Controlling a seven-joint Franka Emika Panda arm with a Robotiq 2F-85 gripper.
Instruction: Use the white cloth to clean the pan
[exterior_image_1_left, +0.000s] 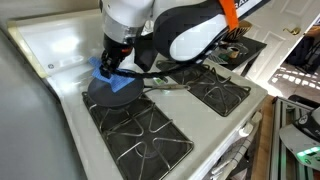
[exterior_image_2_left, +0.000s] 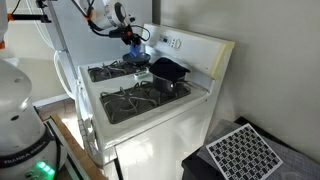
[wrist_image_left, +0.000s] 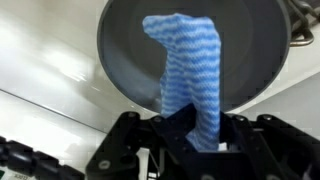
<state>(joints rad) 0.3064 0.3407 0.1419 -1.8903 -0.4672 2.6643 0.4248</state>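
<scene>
The cloth (wrist_image_left: 190, 62) hangs by its upper end from my gripper, so I should lay it in the pan (wrist_image_left: 245, 62) and then press on it with my closed gripper to wipe.
The cloth (wrist_image_left: 186, 62) is blue with wavy stripes and hangs down from my gripper (wrist_image_left: 195, 122), which is shut on its upper end. Its free end reaches over the pan (wrist_image_left: 128, 50), a shallow round dark grey pan directly below the wrist. In an exterior view the gripper (exterior_image_1_left: 112, 60) stands over the pan (exterior_image_1_left: 115, 94) on a rear burner, with the cloth (exterior_image_1_left: 108, 72) resting on the pan's far side and the long handle (exterior_image_1_left: 168, 85) pointing towards the stove's middle. From farther off, the gripper (exterior_image_2_left: 133, 37) and the cloth (exterior_image_2_left: 137, 48) show small.
The pan sits on a white gas stove (exterior_image_1_left: 60, 50) with black grates (exterior_image_1_left: 140, 135). A deeper black pot (exterior_image_2_left: 168, 72) stands on another burner. The raised back panel (exterior_image_2_left: 195, 48) borders the cooktop. Part of a burner grate shows at the wrist view's top right.
</scene>
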